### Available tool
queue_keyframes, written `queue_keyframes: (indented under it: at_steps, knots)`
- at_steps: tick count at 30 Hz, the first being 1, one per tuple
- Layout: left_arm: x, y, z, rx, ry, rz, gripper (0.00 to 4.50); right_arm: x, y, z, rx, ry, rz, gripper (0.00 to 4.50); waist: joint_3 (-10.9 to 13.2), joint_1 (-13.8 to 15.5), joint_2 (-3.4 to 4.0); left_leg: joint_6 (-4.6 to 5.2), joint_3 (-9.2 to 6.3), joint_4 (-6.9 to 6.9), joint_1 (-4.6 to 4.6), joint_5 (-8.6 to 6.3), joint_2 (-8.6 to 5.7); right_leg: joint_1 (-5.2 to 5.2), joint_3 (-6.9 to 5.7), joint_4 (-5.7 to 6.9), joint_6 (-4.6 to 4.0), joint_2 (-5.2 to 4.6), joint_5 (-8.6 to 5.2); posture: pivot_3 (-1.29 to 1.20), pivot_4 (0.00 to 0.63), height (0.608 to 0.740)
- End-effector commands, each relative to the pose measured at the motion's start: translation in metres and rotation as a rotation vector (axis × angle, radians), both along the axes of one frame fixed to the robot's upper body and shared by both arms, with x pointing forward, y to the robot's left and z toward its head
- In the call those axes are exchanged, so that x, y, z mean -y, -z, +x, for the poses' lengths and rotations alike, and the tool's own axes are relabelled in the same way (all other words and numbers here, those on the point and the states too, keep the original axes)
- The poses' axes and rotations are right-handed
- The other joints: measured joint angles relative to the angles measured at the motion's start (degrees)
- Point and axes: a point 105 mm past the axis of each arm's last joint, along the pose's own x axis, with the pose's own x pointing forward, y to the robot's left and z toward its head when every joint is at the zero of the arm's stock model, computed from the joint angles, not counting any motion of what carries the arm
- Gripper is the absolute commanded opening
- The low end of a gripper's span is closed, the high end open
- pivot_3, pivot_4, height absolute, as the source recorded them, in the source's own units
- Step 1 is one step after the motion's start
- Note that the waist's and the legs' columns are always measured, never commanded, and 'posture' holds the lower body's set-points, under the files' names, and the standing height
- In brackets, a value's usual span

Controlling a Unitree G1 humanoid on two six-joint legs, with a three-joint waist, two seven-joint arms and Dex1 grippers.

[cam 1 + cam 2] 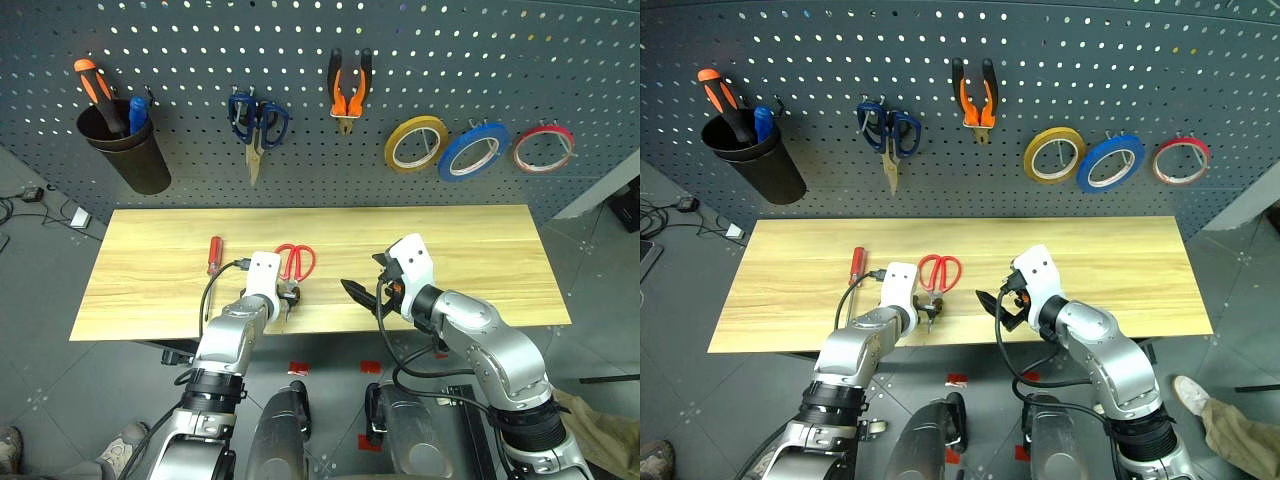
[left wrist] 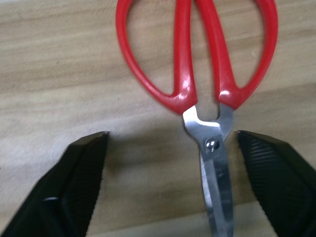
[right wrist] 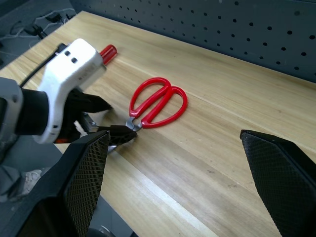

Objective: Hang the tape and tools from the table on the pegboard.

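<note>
The red handle loops [image 1: 305, 261] are wide open now, so I expect the red-handled scissors [image 1: 293, 276] to hang with their blades down over the blue scissors when I carry them up.
Red-handled scissors [image 1: 296, 262] lie on the wooden table [image 1: 480, 260], handles toward the pegboard [image 1: 560, 60]. My left gripper [image 2: 173, 133] is open and low over them, its fingers [image 2: 74, 182] either side of the metal blades without touching them. A red-handled screwdriver [image 1: 213, 255] lies to the left of the scissors. Right of the scissors, my right gripper [image 1: 365, 295] hovers open and empty above the table. The blue tape [image 1: 473, 150] and the orange-handled pliers [image 1: 350, 85] hang on the pegboard.
On the pegboard a black cup [image 1: 125, 145] holds an orange-and-black screwdriver, blue scissors [image 1: 257, 125] hang beside it, and a yellow roll [image 1: 416, 143] and a red roll [image 1: 543, 148] flank the blue tape. Bare wood stretches right of my right gripper.
</note>
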Motion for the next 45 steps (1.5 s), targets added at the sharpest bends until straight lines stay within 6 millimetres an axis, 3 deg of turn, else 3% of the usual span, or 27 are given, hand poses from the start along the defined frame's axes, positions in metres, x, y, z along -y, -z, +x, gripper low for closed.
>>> queue_keyframes:
  at_steps: [1, 11, 15, 18, 20, 23, 26, 29, 32, 37, 45]
  knots:
    - [0.005, 0.019, -0.006, -0.074, 0.035, -0.021, 3.36, 0.002, -0.013, 0.001, 0.033, 0.013, 0.033, 4.5, -0.32, -0.09, 0.03, 0.0, 0.0, 0.0, 0.0, 0.0, 0.0, 0.0, 0.0, 0.0, 0.0, 0.0, 0.0, -0.25, 0.26, 0.74]
    - [0.005, 0.026, -0.008, -0.112, 0.092, -0.029, 0.31, 0.003, -0.018, 0.006, 0.023, 0.036, 0.059, 4.5, -1.32, -0.38, 0.03, 0.0, 0.01, 0.04, 0.04, 0.0, 0.0, 0.04, 0.02, 0.01, -0.01, 0.0, 0.01, -0.26, 0.243, 0.74]
    - [0.0, 0.023, -0.011, -0.095, 0.108, -0.016, 0.3, 0.003, -0.02, 0.008, 0.027, 0.04, 0.061, 4.5, -1.68, -0.96, 0.05, 0.0, 0.01, 0.04, 0.04, 0.0, 0.0, 0.05, 0.02, 0.01, -0.02, 0.0, 0.01, -0.27, 0.241, 0.74]
    - [-0.008, 0.005, -0.013, -0.005, 0.147, 0.023, 0.3, 0.002, -0.023, 0.007, 0.04, 0.039, 0.058, 4.5, -1.78, -1.55, 0.03, 0.0, 0.0, 0.04, 0.05, 0.0, 0.0, 0.05, 0.02, 0.01, -0.02, 0.0, 0.01, -0.27, 0.241, 0.74]
    - [-0.011, -0.016, -0.014, 0.116, 0.213, 0.114, 0.3, 0.003, -0.025, 0.007, 0.049, 0.037, 0.054, 4.5, -1.78, -2.03, 0.03, 0.0, 0.03, 0.01, 0.04, 0.0, 0.02, 0.02, 0.06, 0.02, -0.03, 0.0, 0.02, -0.26, 0.24, 0.74]
    - [-0.002, -0.064, -0.023, 0.398, 0.357, 0.251, 0.3, 0.003, -0.031, 0.007, 0.099, 0.033, 0.034, 4.5, -1.78, -2.19, 0.02, -0.03, 0.03, -0.05, 0.02, 0.01, 0.09, -0.04, 0.0, 0.03, -0.05, 0.01, 0.01, -0.26, 0.236, 0.74]
    - [-0.012, -0.096, -0.036, 0.549, 0.261, 0.207, 0.3, -0.004, -0.05, 0.002, 0.223, -0.006, 0.025, 4.5, -1.8, -2.12, 0.04, -0.02, 0.07, -0.05, 0.02, 0.0, 0.05, -0.05, 0.05, 0.01, -0.09, -0.05, 0.01, -0.25, 0.233, 0.74]
    - [-0.022, -0.129, -0.051, 0.718, 0.195, 0.271, 0.3, -0.016, -0.074, -0.009, 0.357, -0.083, 0.042, 4.5, -1.81, -2.3, 0.04, 0.04, 0.1, -0.03, 0.01, -0.04, 0.02, -0.02, 0.07, -0.03, -0.07, -0.07, 0.01, -0.25, 0.225, 0.74]
    - [-0.025, -0.159, -0.064, 0.87, 0.161, 0.348, 0.3, -0.022, -0.081, -0.014, 0.412, -0.125, 0.036, 4.5, -1.81, -2.45, 0.03, 0.21, 0.05, -0.04, 0.01, -0.14, 0.04, -0.04, 0.01, 0.0, -0.06, -0.03, 0.0, -0.24, 0.219, 0.74]
    - [-0.032, -0.177, -0.069, 0.933, 0.065, 0.355, 0.3, -0.031, -0.089, -0.014, 0.47, -0.15, 0.042, 4.5, -1.86, -2.31, 0.0, 0.23, 0.05, 0.02, 0.01, -0.14, 0.02, 0.01, 0.03, 0.01, -0.05, -0.02, 0.01, -0.23, 0.213, 0.74]
    - [-0.041, -0.182, -0.041, 0.918, 0.027, 0.322, 0.3, -0.044, -0.108, -0.007, 0.49, -0.157, 0.109, 4.5, -1.87, -2.3, -0.01, 0.24, -0.01, 0.1, 0.01, -0.13, 0.06, 0.01, 0.02, 0.1, -0.05, 0.07, 0.02, -0.24, 0.216, 0.74]
